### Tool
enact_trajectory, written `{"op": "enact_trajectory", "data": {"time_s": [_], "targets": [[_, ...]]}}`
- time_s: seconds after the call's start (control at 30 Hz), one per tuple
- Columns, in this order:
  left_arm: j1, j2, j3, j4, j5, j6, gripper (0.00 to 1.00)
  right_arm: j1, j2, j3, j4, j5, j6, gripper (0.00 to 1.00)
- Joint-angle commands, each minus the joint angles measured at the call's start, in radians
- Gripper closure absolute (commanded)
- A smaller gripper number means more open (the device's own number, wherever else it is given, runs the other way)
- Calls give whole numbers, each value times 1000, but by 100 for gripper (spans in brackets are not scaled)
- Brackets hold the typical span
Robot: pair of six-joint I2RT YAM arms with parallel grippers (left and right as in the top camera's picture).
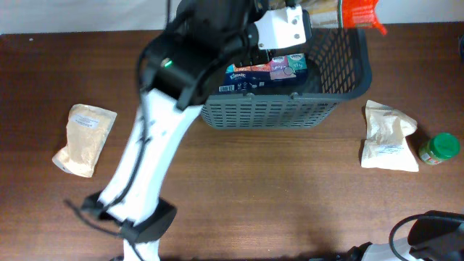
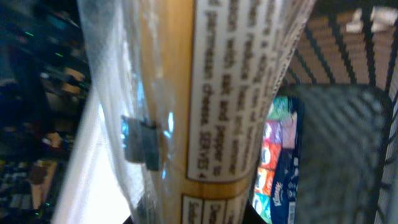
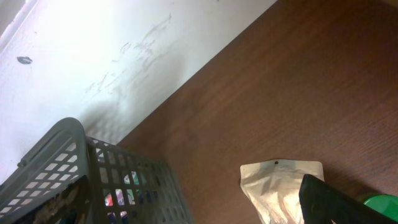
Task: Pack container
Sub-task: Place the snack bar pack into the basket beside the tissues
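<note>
The pasta pack [image 1: 323,14] is parallel to the tissue pack and has the open basket's bottom [image 2: 339,140] beside it. My left gripper keeps going down and lets go there.
The container [image 1: 275,112] is a dark grey lattice basket at the back middle of the table. A blue Kleenex tissue pack [image 1: 264,71] lies inside it. My left gripper [image 1: 293,29] is over the basket's far side, shut on a long clear-wrapped pasta pack [image 1: 322,14] with a yellow label. In the left wrist view the pasta pack [image 2: 217,93] fills the frame, with the tissue pack [image 2: 280,162] and the basket floor [image 2: 348,155] below. In the right wrist view both dark fingers of my right gripper [image 3: 329,199] show, one low against the basket [image 3: 62,149] and the other low by a beige pouch.
A beige pouch [image 1: 85,139] lies at the left. Another beige pouch [image 1: 388,136] and a green-lidded jar [image 1: 440,148] lie right of the basket; both show in the right wrist view [image 3: 273,186], [image 3: 382,202]. The pasta pack's orange-red end is over the basket's far right corner.
</note>
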State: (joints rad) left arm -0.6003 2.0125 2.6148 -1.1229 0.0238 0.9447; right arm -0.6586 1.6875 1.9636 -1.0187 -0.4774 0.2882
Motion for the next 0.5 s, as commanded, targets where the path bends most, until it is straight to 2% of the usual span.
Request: {"op": "enact_trajectory", "data": {"time_s": [0.0,0.1,0.2,0.47], "targets": [[12,130,21,9,-13,31,98,-3,-5,12,1,-9,6,1],[12,239,21,5,-22,27,98,-3,-5,12,1,-9,6,1],[4,322,21,-39,-114,-42,98,-3,-5,12,1,-9,6,1],[3,360,21,-225,-136,-151,98,-3,-5,12,1,-9,6,1]]}}
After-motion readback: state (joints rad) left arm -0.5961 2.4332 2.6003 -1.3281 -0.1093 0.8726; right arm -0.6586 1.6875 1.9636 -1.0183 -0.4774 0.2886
